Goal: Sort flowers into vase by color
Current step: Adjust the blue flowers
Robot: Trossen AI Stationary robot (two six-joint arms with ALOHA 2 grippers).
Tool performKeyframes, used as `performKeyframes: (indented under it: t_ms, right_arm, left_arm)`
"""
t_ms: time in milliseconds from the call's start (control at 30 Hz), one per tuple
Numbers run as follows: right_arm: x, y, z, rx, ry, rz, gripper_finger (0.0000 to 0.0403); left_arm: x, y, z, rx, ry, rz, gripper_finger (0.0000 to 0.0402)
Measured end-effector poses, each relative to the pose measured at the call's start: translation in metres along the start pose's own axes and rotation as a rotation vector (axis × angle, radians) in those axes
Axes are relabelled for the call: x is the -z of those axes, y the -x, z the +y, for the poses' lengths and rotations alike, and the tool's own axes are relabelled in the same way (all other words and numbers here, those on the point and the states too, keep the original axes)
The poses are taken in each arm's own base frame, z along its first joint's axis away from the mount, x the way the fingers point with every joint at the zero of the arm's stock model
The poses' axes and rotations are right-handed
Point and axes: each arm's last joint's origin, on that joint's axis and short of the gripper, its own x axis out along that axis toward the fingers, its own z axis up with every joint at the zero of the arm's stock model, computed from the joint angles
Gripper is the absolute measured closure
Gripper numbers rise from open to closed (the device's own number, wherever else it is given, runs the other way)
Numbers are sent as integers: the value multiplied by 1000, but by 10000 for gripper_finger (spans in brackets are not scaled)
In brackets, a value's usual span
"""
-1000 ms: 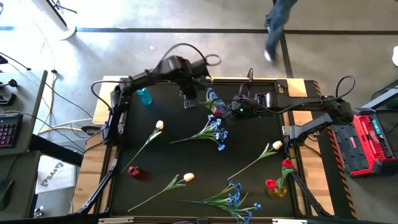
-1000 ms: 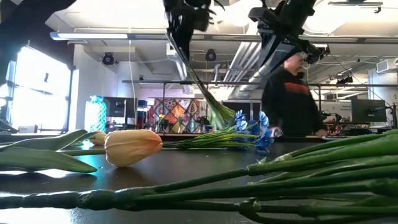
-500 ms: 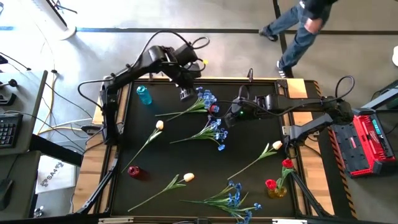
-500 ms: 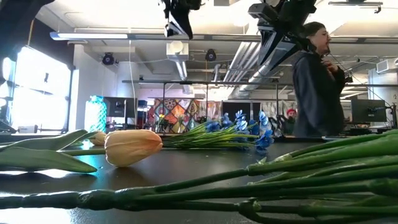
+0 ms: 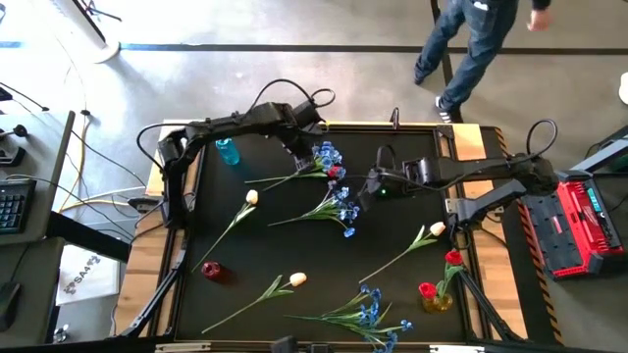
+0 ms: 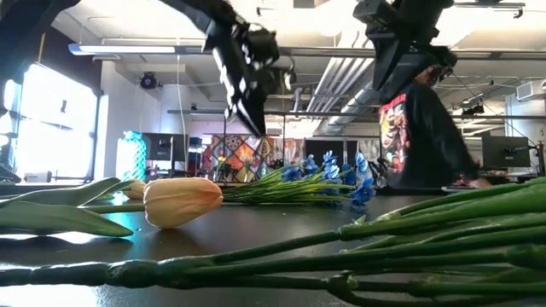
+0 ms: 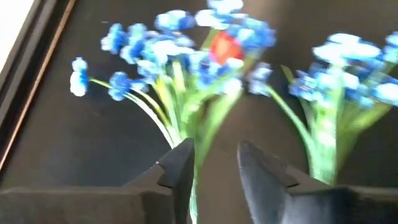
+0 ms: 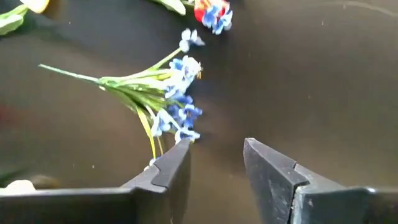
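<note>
The far blue spray rests across a red tulip, so with my left gripper I should shift that spray aside by its stems before taking the red tulip.
A spray of small blue blossoms lies flat on the black table near its far edge, with its stem running toward the left. My left gripper stands open just over where stems and blossoms meet. A small red thing lies among the blossoms. To the right, my right gripper hovers open above the table beside a second blue spray. Cream-yellow tulips lie about the table. Two red tulips stand in a yellow vase. My left gripper comes from above, slanting down, with its fingers on either side of the spray's green stems. One stem runs close by one finger. The picture is blurred, and I cannot tell whether the finger touches the stem.
A blue vase stands at the far left and a red vase at the near left. A third blue spray lies by the near edge. A person walks past beyond the table's far edge.
A second ago my left gripper held the blue spray by its stems, blossoms low. The spray has since dropped and lies flat on the table. The gripper rose clear, then came down again toward the spray.
</note>
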Motion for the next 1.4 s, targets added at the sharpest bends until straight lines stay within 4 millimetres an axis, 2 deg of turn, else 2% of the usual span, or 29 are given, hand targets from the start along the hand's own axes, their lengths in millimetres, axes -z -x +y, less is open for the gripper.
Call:
performKeyframes:
  t_ms: [133,233,467,600,767,967,1067,1200,1400]
  right_arm:
    - [6,2,3,-3,-8,6,266]
    - [8,2,4,-6,-7,8,266]
    - [9,3,3,-2,-19,17,266]
    - [9,4,3,-6,-18,26,266]
    - [10,6,0,5,-13,33,266]
    - [11,6,-2,22,-7,37,266]
    - [10,6,-2,22,-7,37,266]
    - [10,6,-2,22,-7,37,266]
    - [15,7,1,15,7,39,266]
  left_arm:
    - [10,-21,18,-44,44,-35,250]
    - [19,-34,24,-43,58,-32,236]
    - [29,-68,25,-29,54,59,235]
    - [31,-78,26,-27,67,88,239]
    - [30,-79,26,-25,46,80,265]
    - [27,-79,26,-18,40,47,354]
    - [24,-79,23,15,33,18,376]
    - [23,-80,18,15,20,7,364]
    - [21,-80,17,-50,22,0,300]
